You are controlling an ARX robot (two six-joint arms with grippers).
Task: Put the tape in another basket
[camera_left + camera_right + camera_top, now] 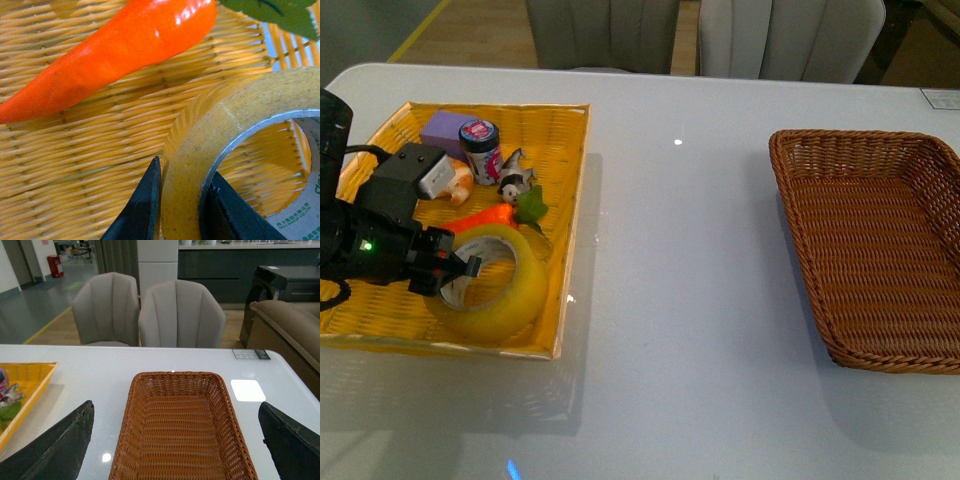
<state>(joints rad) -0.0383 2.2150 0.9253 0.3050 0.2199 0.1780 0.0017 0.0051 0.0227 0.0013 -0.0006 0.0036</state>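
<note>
My gripper will find an empty basket bottom under the tape (523, 303) when it carries the tape away, because the yellow basket's bottom (492, 276) shows through the tape's white core.
The tape (498, 285), a wide yellowish roll with a white core, lies in the near right part of the bright yellow basket (570, 190). My left gripper (455, 270) is shut on its wall, one finger (142, 210) outside, the other inside the core; the tape takes up the lower right of the left wrist view (200, 150). The dark brown wicker basket (820, 250) stands empty at the right of the table. My right gripper (175, 440) is open above the table, looking along that brown basket (182, 435); it is out of the front view.
An orange toy carrot (115, 55) with green leaves (531, 207) lies by the tape. A purple block (444, 130), a small can (479, 148) and small figures (515, 178) fill the yellow basket's far part. Two grey chairs (150, 310) stand behind the white table (680, 280).
</note>
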